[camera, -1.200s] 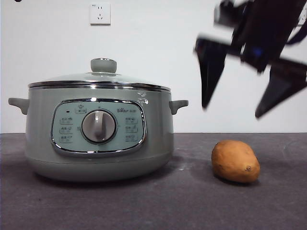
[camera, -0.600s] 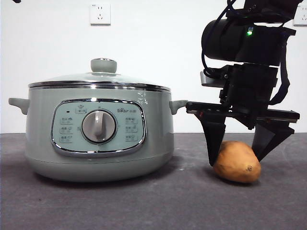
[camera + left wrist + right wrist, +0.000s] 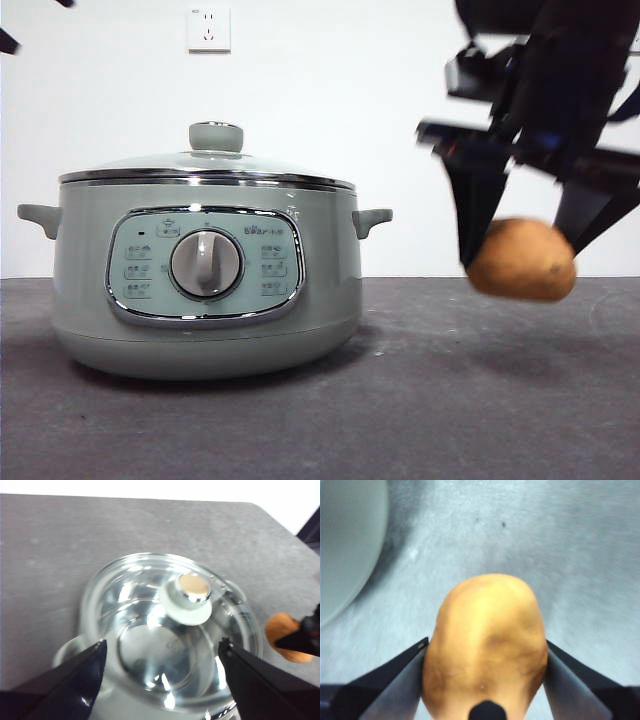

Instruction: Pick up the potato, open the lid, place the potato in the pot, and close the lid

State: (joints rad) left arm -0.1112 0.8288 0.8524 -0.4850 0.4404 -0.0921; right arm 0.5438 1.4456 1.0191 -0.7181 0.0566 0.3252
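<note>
My gripper will lift the lid's knob and the glass lid will come off in one piece, because the glass lid's plain round rim (image 3: 205, 178) sits on the pot.
The orange-brown potato (image 3: 522, 260) hangs in the air to the right of the pot, clear of the table, clamped between the jaws of my right gripper (image 3: 525, 255). In the right wrist view the potato (image 3: 485, 645) fills the gap between the two jaws. The sage-green pot (image 3: 205, 270) stands at the left with the glass lid (image 3: 205, 168) closed on it, its knob (image 3: 216, 136) on top. My left gripper (image 3: 162, 665) is open above the lid (image 3: 165, 630), its jaws spread wide on either side of the knob (image 3: 192, 591), not touching it.
A dark grey table (image 3: 400, 400) runs to a white wall with a socket (image 3: 208, 28). The pot's right handle (image 3: 372, 218) points toward the held potato. A black tip of the left arm (image 3: 8, 40) shows at the top left corner.
My right gripper came down around the potato on the table, shut on it, and has lifted it off the table. The pot and lid have not moved.
</note>
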